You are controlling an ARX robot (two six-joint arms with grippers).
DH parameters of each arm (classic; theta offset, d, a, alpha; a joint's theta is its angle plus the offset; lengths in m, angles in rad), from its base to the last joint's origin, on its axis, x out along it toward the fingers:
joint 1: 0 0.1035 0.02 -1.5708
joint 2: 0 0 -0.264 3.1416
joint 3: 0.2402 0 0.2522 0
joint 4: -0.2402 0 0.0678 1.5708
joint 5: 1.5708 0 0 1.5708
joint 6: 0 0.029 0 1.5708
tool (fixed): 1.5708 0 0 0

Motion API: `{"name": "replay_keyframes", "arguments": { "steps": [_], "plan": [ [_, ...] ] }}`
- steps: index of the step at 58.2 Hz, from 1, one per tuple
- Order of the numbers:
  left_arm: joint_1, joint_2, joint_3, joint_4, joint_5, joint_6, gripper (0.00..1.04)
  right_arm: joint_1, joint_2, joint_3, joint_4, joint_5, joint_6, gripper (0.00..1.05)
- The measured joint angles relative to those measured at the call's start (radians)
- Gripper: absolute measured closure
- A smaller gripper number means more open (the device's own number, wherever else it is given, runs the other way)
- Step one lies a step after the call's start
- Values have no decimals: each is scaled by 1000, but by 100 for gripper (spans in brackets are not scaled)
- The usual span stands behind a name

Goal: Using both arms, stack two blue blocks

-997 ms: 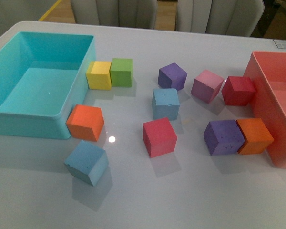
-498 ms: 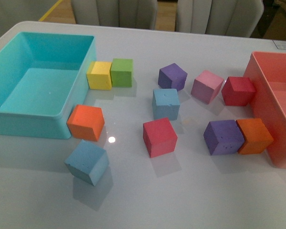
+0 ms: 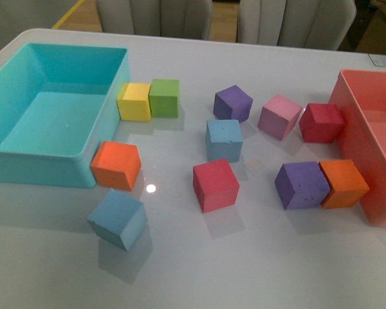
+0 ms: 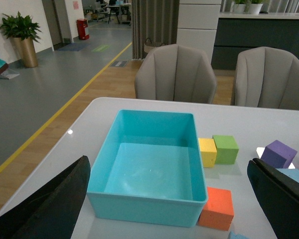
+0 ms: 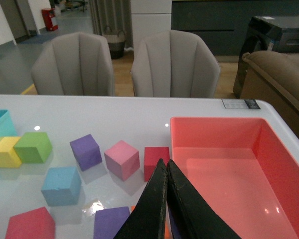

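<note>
My gripper will leave the front blue block crooked but steady when it stacks that block, because the block lies at an angle to the middle blue block.
Two light blue blocks lie apart on the white table. One blue block sits near the middle, and it also shows in the right wrist view. The other blue block lies tilted near the front left, below an orange cube. Neither arm shows in the front view. My left gripper is open and empty, held back short of the turquoise bin. The right gripper is shut with nothing in it, held back short of the cubes beside the red bin.
The turquoise bin stands at the left and a red bin at the right. Yellow, green, purple, pink and red cubes are scattered between them. Chairs stand beyond the far edge.
</note>
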Motion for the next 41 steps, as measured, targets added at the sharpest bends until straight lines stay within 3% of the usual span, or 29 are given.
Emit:
{"name": "replay_keyframes", "arguments": {
  "steps": [41],
  "plan": [
    [0, 0, 0, 0, 0, 0, 9, 0, -449, -5, -412, 0, 0, 103]
  ]
}}
